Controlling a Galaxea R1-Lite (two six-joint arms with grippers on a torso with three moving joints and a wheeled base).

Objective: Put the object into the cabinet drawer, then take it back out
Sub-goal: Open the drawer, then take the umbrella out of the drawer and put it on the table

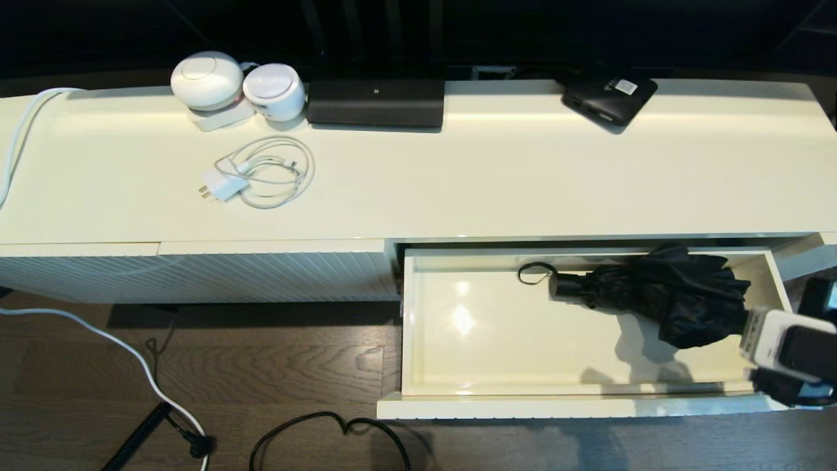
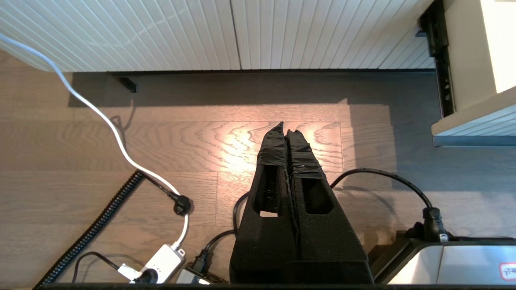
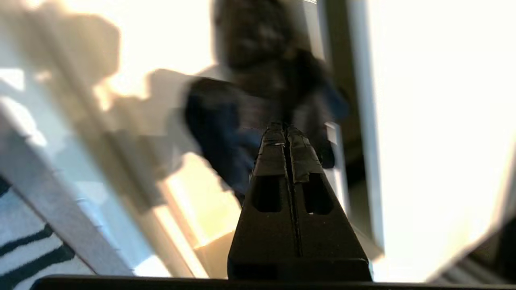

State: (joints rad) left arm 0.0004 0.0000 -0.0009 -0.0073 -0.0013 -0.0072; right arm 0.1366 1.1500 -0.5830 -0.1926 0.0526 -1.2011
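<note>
The umbrella's canopy (image 1: pixel 681 297) has my closed right gripper pointing at it from the drawer's front corner. Next, my right gripper moves back, opens and comes down over the canopy's end (image 1: pixel 723 307).
The cabinet drawer (image 1: pixel 497 340) stands pulled out, its glossy cream inside showing. In its back right part lies the black folding umbrella (image 1: pixel 673 294), with the short handle (image 1: pixel 565 286) and thin wrist loop (image 1: pixel 533 271) pointing left. My right gripper (image 3: pixel 286 129) is shut and holds nothing. It points at the umbrella (image 3: pixel 262 52) from just short of it. In the head view that arm (image 1: pixel 788 353) hangs over the drawer's front right corner. My left gripper (image 2: pixel 285 129) is shut and empty, parked low over the wooden floor left of the drawer.
On the cabinet top sit two white round devices (image 1: pixel 209 78), a white charger with coiled cable (image 1: pixel 261 173), a dark flat unit (image 1: pixel 376 101) and a black box with a white label (image 1: pixel 608 98). Cables (image 1: pixel 150 379) trail on the floor before the ribbed panel (image 1: pixel 196 275).
</note>
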